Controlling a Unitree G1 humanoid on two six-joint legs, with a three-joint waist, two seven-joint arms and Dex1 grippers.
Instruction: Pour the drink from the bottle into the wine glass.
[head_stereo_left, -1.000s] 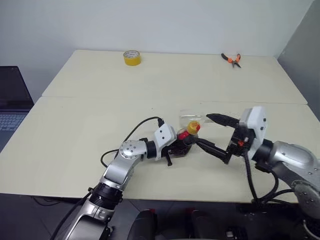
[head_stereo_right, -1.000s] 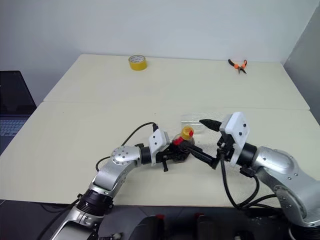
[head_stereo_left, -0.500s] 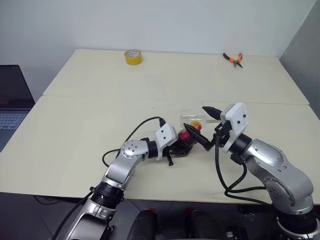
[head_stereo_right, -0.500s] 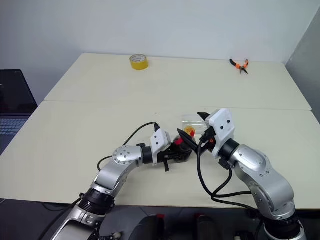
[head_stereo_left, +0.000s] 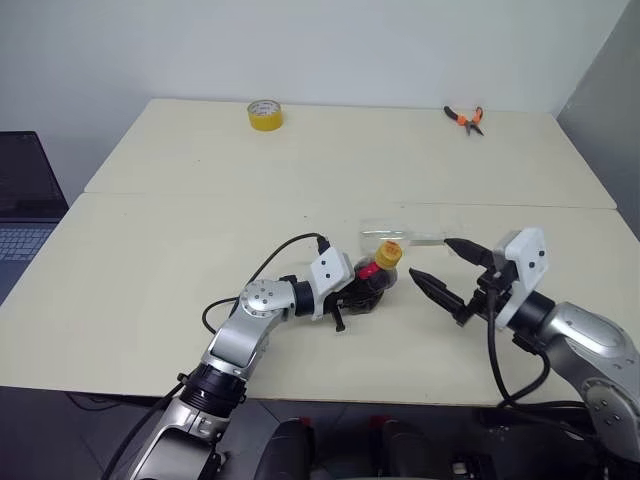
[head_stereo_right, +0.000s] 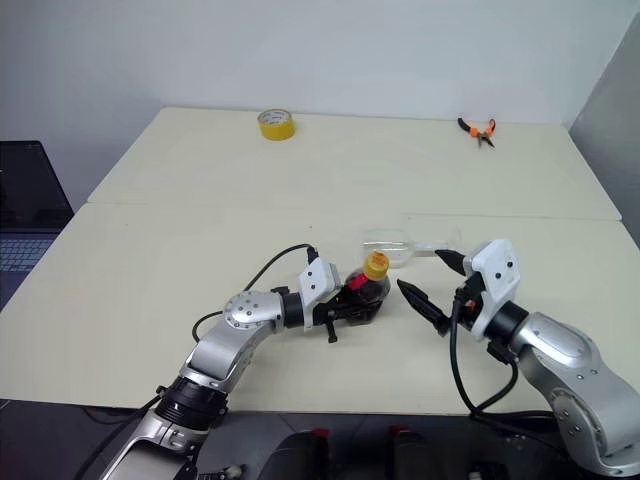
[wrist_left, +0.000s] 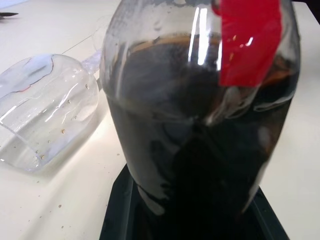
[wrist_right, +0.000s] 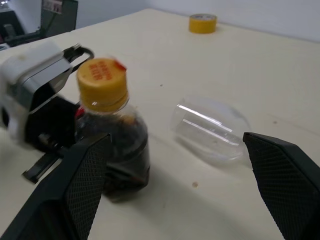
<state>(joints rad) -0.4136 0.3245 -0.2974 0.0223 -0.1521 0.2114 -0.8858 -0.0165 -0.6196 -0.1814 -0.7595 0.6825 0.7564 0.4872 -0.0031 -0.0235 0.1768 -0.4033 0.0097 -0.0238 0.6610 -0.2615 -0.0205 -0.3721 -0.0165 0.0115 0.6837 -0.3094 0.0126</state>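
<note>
A red tab (wrist_right: 120, 65) is at the top edge of the yellow cap (head_stereo_left: 389, 254), so the tab will come off with the yellow cap when I lift the cap off.
The bottle (head_stereo_left: 377, 280), with a yellow cap (wrist_right: 101, 77) and a red neck label, stands upright near the table's front, dark drink (wrist_left: 200, 150) filling most of it. My left gripper (head_stereo_left: 355, 298) is shut on its lower body, reaching in from the left. Just behind the bottle the clear wine glass (head_stereo_left: 386, 234) lies on its side, empty, with its stem pointing right. My right gripper (head_stereo_left: 447, 268) hovers open a short way to the right of the bottle, pointing at it and holding nothing. In the right wrist view the right gripper's fingers (wrist_right: 82, 190) frame the bottle and the wine glass (wrist_right: 210, 129).
A yellow tape roll (head_stereo_left: 264, 114) sits at the table's far left edge and orange-handled pliers (head_stereo_left: 463, 118) at the far right. A laptop (head_stereo_left: 20, 205) stands off the table's left side. A seam (head_stereo_left: 200, 196) runs across between two tabletops.
My right gripper closed in on the bottle's cap half a second ago, then drew back to the right and lower, still open. The left gripper and bottle stayed put.
</note>
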